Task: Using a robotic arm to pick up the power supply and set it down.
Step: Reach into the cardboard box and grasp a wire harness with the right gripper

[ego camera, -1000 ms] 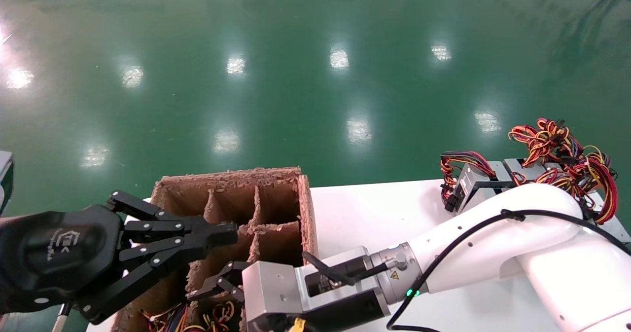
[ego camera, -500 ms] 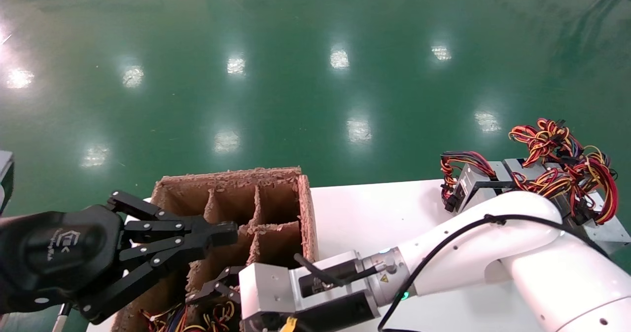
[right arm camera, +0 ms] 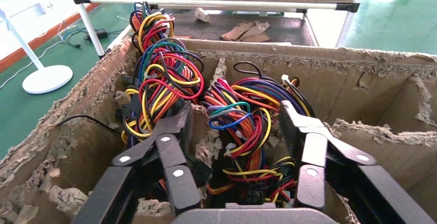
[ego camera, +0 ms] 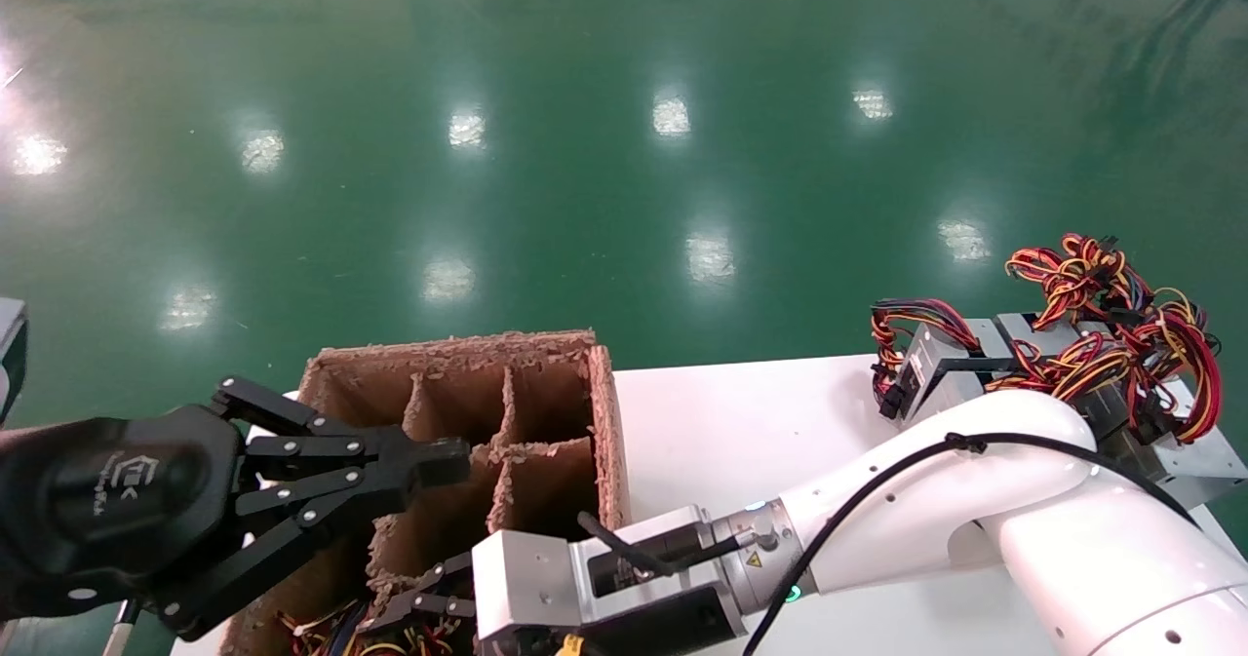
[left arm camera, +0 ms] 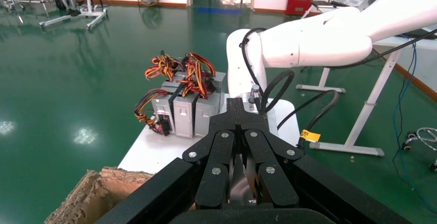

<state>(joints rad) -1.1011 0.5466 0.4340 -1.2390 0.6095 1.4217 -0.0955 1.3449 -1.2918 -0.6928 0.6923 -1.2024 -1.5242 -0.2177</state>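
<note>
The wire bundle (right arm camera: 244,126) goes down into its compartment (right arm camera: 255,168), so the hidden grey power supply will come along and dangle below the wires when I lift.
My right gripper (ego camera: 421,605) hangs open at the near end of the brown carton (ego camera: 606,412), fingers dipping into a compartment. In the right wrist view the right gripper (right arm camera: 234,115) straddles a power supply's bundle of red, yellow, orange and blue wires (right arm camera: 242,131). The box under the wires is hidden. A torn cardboard divider (right arm camera: 203,144) stands just inside one finger (right arm camera: 172,131). A second wire bundle (right arm camera: 162,74) fills the neighbouring compartment. My left gripper (ego camera: 444,461) hovers shut over the carton's left side, holding nothing, and shows as the left gripper (left arm camera: 238,105) in its own wrist view.
Several grey power supplies (ego camera: 936,359) with wire tangles stand at the back right of the white table (ego camera: 741,422); the left wrist view shows these power supplies (left arm camera: 183,113) too. The carton's far compartments (ego camera: 546,398) show bare cardboard. Green floor lies beyond the table edge.
My right arm has sunk lower and shifted left, carrying its open gripper deeper into the carton's near compartment. The left gripper has stayed still.
</note>
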